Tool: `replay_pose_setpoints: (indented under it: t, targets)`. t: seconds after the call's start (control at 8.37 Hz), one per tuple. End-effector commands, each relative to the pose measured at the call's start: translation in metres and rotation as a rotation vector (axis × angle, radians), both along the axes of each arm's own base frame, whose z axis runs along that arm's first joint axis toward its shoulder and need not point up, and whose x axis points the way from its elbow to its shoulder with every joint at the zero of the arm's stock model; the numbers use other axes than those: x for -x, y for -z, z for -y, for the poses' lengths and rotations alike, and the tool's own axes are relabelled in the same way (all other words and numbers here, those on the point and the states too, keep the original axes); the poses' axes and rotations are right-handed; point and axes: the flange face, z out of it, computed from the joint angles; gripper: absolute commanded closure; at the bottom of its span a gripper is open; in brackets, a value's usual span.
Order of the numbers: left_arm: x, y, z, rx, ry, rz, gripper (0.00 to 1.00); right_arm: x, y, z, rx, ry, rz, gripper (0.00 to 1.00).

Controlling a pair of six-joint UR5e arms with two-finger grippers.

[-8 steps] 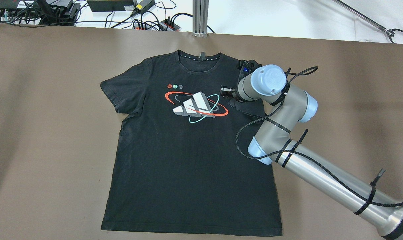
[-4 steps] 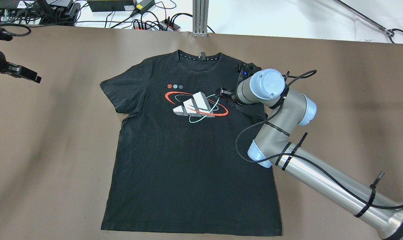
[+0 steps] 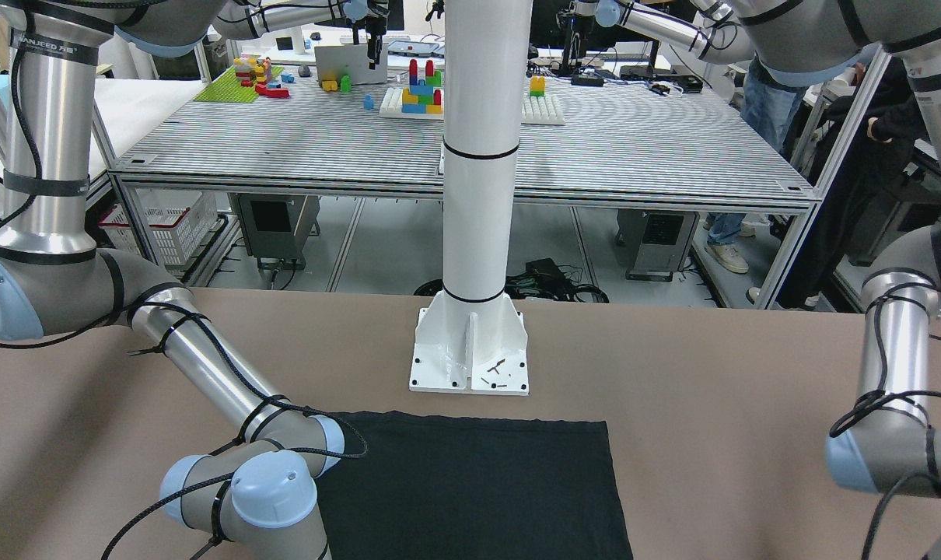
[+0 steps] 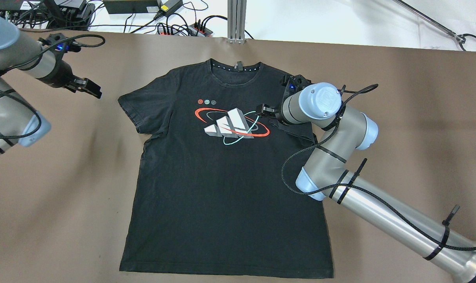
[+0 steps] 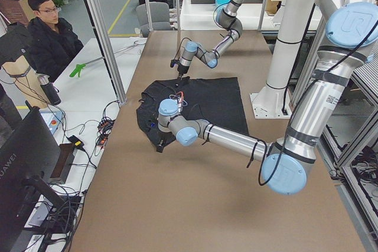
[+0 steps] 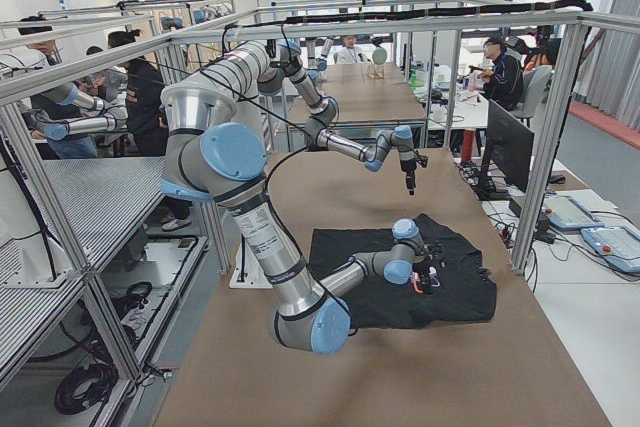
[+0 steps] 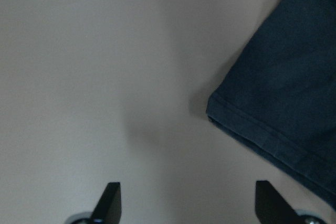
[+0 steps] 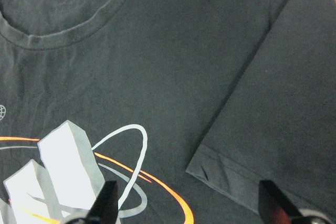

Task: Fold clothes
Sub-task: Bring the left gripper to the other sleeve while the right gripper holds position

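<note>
The unfolded sleeve's layers are together at the hem (image 7: 265, 144), so I expect the sleeve (image 7: 283, 87) to fold over and stay flat when I move it inward.
A black T-shirt (image 4: 222, 184) with a white, red and teal chest print lies flat, front up, on the brown table (image 4: 399, 98). Its lower hem shows in the front-facing view (image 3: 470, 482). The sleeve on the right (image 8: 273, 129) is folded in onto the chest. My right gripper (image 4: 261, 109) hovers over that folded sleeve's hem, open and empty, as the right wrist view (image 8: 189, 205) shows. My left gripper (image 4: 91, 89) is open and empty over bare table just left of the other sleeve (image 7: 278, 103); the left wrist view (image 7: 186, 205) shows its wide gap.
Cables and power strips (image 4: 183, 27) and an aluminium post (image 4: 237, 19) line the table's far edge. The white pillar's base (image 3: 470, 350) stands by the shirt's lower hem. An operator (image 5: 50, 33) sits beyond the table's far edge.
My left arm has come in from the left edge and moved right, towards the shirt's left sleeve. My right gripper has shifted slightly left over the folded sleeve.
</note>
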Motion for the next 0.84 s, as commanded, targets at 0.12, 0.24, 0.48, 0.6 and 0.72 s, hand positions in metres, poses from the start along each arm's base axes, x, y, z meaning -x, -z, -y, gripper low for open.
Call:
replay_pose_setpoints:
  t: [0.12,0.24,0.48,0.6,0.72]
  targets:
    - [-0.049,-0.001,0.060,-0.001,0.003,0.028,0.25,-0.002,-0.001,-0.001,0.000,0.000,0.001,0.06]
    - [-0.054,-0.010,0.066,-0.001,0.003,0.027,0.31,-0.002,-0.002,-0.001,0.000,0.000,-0.001,0.06]
    - [-0.066,-0.015,0.061,0.005,-0.015,0.017,0.37,-0.002,-0.001,-0.001,0.000,0.000,0.001,0.06]
    - [-0.078,-0.012,0.058,0.013,-0.021,0.010,0.40,-0.001,-0.001,-0.002,-0.001,0.002,0.000,0.06]
    - [-0.085,-0.012,0.054,0.013,-0.030,0.006,0.44,-0.002,-0.001,-0.001,-0.001,0.000,0.000,0.06]
